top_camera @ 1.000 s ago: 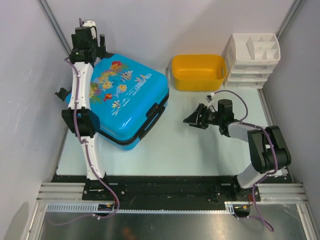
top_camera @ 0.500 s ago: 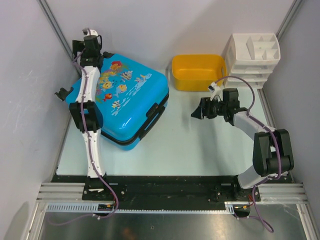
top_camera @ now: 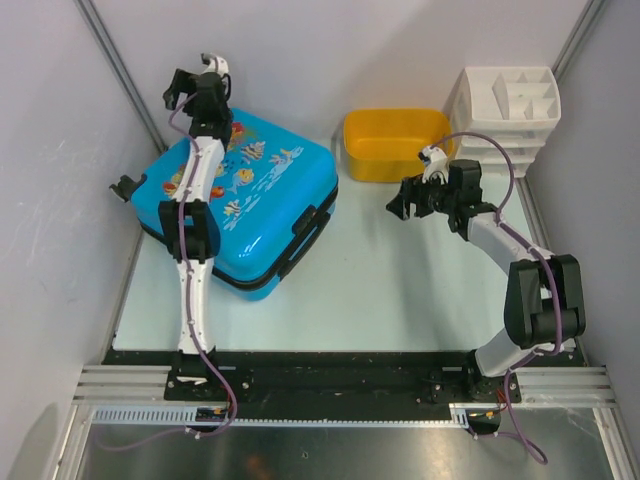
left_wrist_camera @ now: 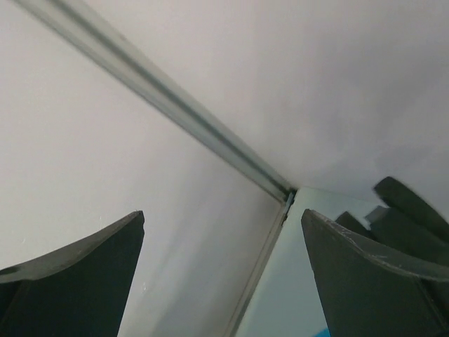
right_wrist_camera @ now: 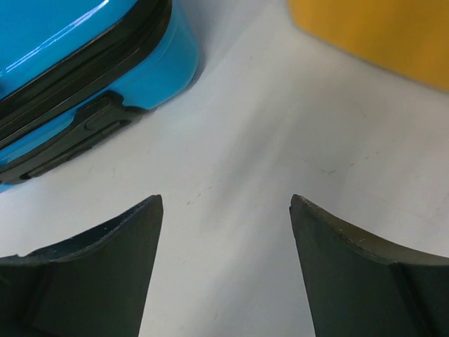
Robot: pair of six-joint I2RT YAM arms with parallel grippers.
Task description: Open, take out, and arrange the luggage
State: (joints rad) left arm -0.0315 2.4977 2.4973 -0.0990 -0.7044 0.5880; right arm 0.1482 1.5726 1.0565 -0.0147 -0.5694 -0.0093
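Observation:
Next, my left gripper goes around the wheel end [top_camera: 160, 170], pushes the luggage clear and turns it, because the luggage lies at a slant with its wheels [top_camera: 125, 187] near the walls.
The luggage [top_camera: 275, 190] is a bright-blue hard-shell suitcase with a fish print; it lies flat and zipped shut at the table's left. My left arm reaches over it to the far-left corner. There the left gripper [top_camera: 193, 85] stands open and empty, above and behind the case's far corner. In the left wrist view the left gripper [left_wrist_camera: 223, 214] faces the wall corner, with black suitcase wheels [left_wrist_camera: 410, 210] at the right edge. The right gripper [top_camera: 398, 203] hovers open and empty to the right of the case, apart from it. In the right wrist view the right gripper [right_wrist_camera: 226, 199] frames bare table, the luggage [right_wrist_camera: 70, 42] at upper left.
A yellow plastic tub [top_camera: 395, 145] sits at the back centre, just behind the right gripper; the yellow tub [right_wrist_camera: 379, 35] also fills the right wrist view's upper right. A white drawer organiser [top_camera: 505, 120] stands at the back right. Enclosure walls and metal posts [left_wrist_camera: 175, 116] close in the left and back.
The left gripper has swung round and dropped a little, still near the suitcase's far corner. The right gripper has moved back toward the yellow tub and opened a little wider.

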